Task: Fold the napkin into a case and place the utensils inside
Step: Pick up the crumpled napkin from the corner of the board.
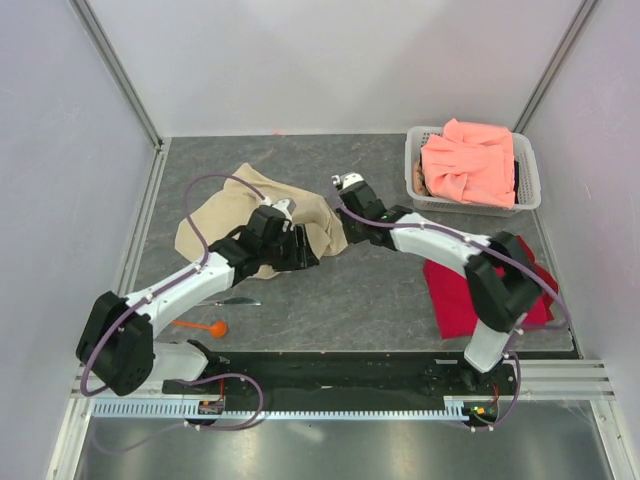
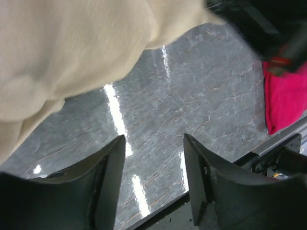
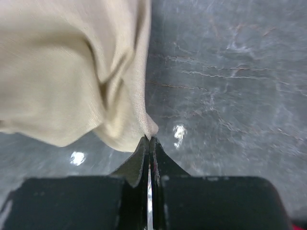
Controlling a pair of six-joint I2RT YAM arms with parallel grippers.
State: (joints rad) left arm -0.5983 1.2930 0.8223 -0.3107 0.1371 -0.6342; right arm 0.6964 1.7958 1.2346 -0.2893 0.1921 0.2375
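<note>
My right gripper is holding the napkin's corner, and the napkin lies crumpled (image 1: 218, 215). My left gripper should grab another edge of the napkin, and both grippers should lift it and spread it flat.
The beige-tan napkin (image 1: 245, 212) lies crumpled on the grey table, left of centre. It fills the upper left of the left wrist view (image 2: 72, 48) and of the right wrist view (image 3: 72, 62). My right gripper (image 3: 148, 139) is shut on a corner of the napkin; in the top view it (image 1: 341, 184) is at the cloth's right side. My left gripper (image 2: 153, 139) is open and empty above bare table, at the napkin's near right edge (image 1: 300, 248). The orange spoon (image 1: 205, 326) and the thin dark utensil (image 1: 228, 302) lie near the front left, apart from both grippers.
A white basket (image 1: 532, 185) at the back right holds a salmon-pink cloth (image 1: 470, 160). A bright red cloth (image 1: 452, 298) lies under the right arm and shows in the left wrist view (image 2: 288, 96). Walls close three sides.
</note>
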